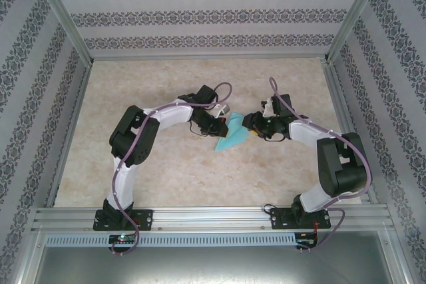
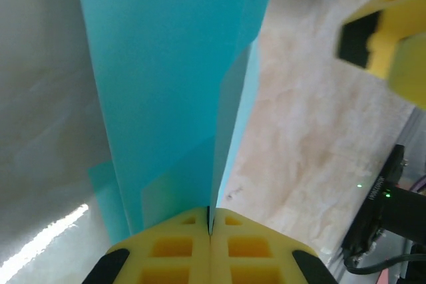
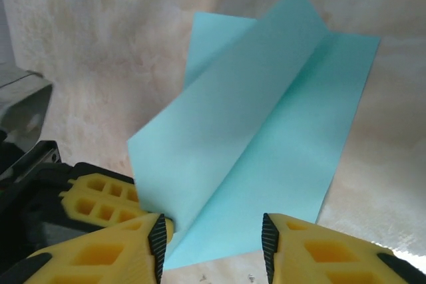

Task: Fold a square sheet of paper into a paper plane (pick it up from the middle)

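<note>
My left gripper pinches only the paper's raised flap (image 2: 231, 131). My right gripper should hold the paper while my left gripper takes its layers (image 2: 178, 194) together.
The turquoise sheet of paper (image 1: 231, 136) is folded into long creased layers and hangs just above the table's middle, between the two arms. My left gripper (image 2: 211, 223) is shut on its folded edge, and the paper (image 2: 166, 84) stands up from the pinched jaws. My right gripper (image 3: 213, 241) is open, with the paper's near end (image 3: 266, 131) between and beyond its yellow fingertips (image 3: 158, 234). From above, the left gripper (image 1: 218, 125) is at the paper's left and the right gripper (image 1: 249, 124) at its right.
The marble-patterned table (image 1: 166, 171) is walled by an aluminium frame (image 1: 206, 216) at the near edge and patterned panels on the other sides. One yellow finger (image 2: 393, 38) of the right gripper shows in the left wrist view.
</note>
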Robot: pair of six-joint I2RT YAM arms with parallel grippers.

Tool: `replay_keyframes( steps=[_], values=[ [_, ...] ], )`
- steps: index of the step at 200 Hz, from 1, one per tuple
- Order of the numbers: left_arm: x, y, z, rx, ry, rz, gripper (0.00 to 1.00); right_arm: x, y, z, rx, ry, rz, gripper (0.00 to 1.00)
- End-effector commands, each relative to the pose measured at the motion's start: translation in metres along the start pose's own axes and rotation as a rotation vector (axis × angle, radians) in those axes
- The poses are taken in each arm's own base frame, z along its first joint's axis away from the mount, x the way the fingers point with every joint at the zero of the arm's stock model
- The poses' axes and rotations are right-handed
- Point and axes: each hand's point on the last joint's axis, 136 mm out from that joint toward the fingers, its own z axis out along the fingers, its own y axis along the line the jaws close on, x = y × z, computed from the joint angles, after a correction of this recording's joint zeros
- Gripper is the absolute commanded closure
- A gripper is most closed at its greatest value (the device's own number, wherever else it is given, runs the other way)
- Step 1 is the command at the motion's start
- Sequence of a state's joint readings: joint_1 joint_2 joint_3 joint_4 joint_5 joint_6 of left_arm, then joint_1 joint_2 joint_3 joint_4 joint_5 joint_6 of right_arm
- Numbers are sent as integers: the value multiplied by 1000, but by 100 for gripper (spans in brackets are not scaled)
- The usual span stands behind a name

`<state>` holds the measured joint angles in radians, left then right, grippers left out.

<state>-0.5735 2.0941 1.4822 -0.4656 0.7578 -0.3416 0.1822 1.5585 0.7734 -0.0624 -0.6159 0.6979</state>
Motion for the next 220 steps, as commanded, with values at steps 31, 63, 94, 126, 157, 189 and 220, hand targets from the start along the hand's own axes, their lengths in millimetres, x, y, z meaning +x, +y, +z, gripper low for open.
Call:
replay_keyframes(
  steps=[31,63,94,126,157,189,220],
  values=[
    [-27,-49,-51,155,-123,27,94,-21,42,-19,-262,-96,59,50],
    [-33,-63,-60,224,-141,22,94,-31,68,-26,-386,-123,83,48],
    [-42,-76,-72,289,-178,22,93,-33,86,-27,-435,-117,83,47],
    [-45,-86,-80,324,-191,38,94,-30,86,-19,-432,-95,105,46],
    [-47,-88,-82,344,-196,34,93,-29,99,-16,-488,-74,111,47],
    [-46,-84,-76,350,-183,22,93,-31,115,-19,-559,-64,109,50],
    [-48,-80,-78,365,-190,6,89,-30,115,-18,-560,-54,108,57]
  ],
)
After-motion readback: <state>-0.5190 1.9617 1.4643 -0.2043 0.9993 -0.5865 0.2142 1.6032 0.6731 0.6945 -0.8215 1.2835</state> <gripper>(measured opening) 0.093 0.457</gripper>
